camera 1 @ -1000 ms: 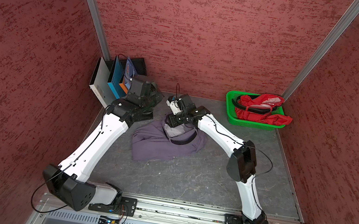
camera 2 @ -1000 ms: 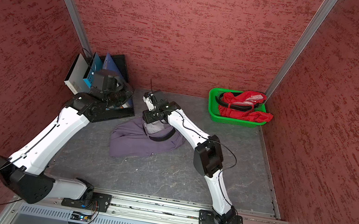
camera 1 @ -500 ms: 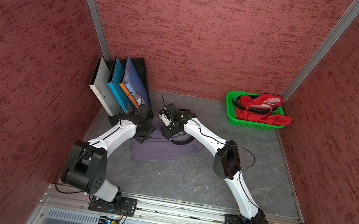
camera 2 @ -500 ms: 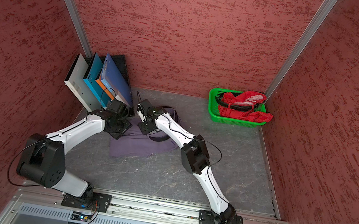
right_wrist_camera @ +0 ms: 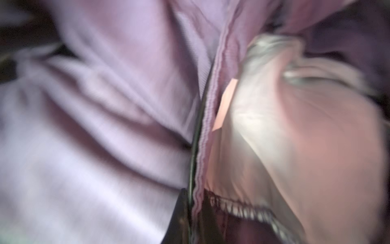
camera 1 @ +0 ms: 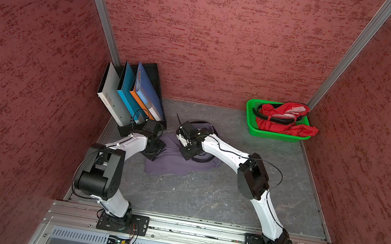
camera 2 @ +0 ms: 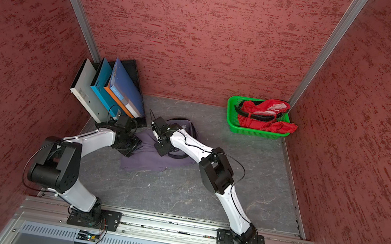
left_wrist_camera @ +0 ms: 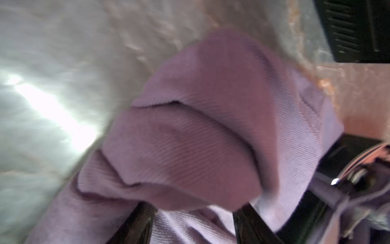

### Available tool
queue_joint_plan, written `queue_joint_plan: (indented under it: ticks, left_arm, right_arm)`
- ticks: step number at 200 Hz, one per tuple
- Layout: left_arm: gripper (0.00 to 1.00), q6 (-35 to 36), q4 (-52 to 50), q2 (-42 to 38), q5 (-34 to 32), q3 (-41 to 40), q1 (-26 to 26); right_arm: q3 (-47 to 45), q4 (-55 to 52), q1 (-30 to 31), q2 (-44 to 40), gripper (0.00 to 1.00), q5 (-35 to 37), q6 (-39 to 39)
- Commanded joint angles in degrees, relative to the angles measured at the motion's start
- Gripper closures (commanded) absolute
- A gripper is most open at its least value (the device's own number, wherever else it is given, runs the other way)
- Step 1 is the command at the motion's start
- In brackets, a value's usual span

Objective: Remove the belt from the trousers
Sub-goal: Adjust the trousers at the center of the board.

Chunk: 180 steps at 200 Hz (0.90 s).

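A fold of purple fabric [left_wrist_camera: 191, 185] is between my left gripper's fingers, away from the belt, so next my left gripper lifts clear and goes over to the belted waistband [camera 1: 201, 122].
The greyish-purple trousers [camera 1: 171, 166] [camera 2: 145, 163] lie crumpled on the grey floor. The black belt [camera 1: 204, 159] [camera 2: 178, 155] loops round their waistband under my right arm. My left gripper [camera 1: 155, 149] [left_wrist_camera: 194, 221] is low over the trousers' left edge. Its jaws are open, with a fold of purple fabric [left_wrist_camera: 200, 126] lying between the fingers [left_wrist_camera: 137, 224]. My right gripper [camera 1: 186, 153] [right_wrist_camera: 194, 217] is shut on the waistband hem. The belt's thin dark edge [right_wrist_camera: 193, 164] runs into the jaws beside the hem. The pale lining [right_wrist_camera: 274, 137] shows next to it.
A black rack of binders [camera 1: 129, 96] leans in the back left corner, right behind my left wrist. A green basket [camera 1: 277, 136] with red trousers [camera 1: 285, 121] and their own black belt stands at the back right. Red walls close in three sides.
My left arm dropped from near the binder rack to the trousers' left edge, and its jaws opened. My right gripper came down onto the waistband and closed on it.
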Motion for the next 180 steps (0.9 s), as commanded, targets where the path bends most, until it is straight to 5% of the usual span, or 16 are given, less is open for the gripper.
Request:
queue_joint_plan:
  ticks: [1, 57, 124, 160, 180]
  left_arm:
    - [0.41, -0.11, 2.94, 8.94, 3.21, -0.42, -0.12]
    - [0.43, -0.41, 1.28, 11.06, -0.45, 4.55, -1.95]
    - [0.43, 3.12, -6.15, 0.42, -10.91, 10.56, -3.14]
    - [0.41, 7.03, -8.63, -9.81, -16.07, 13.57, -5.38]
    - [0.40, 13.05, -6.09, -15.57, -17.70, 16.63, -9.87]
  right_arm:
    - [-3.62, -0.70, -0.06, -11.19, 1.00, -0.44, -2.37]
    - [-16.06, -10.05, 0.77, -25.93, 0.98, -3.78, -5.74]
    - [-30.89, -14.95, 2.79, -23.07, 0.94, -15.86, -0.33]
    - [-28.84, -18.03, 3.58, -22.36, 0.58, -17.91, 4.36]
    - [-27.56, -17.40, 1.53, -29.27, 0.52, -17.83, 9.08]
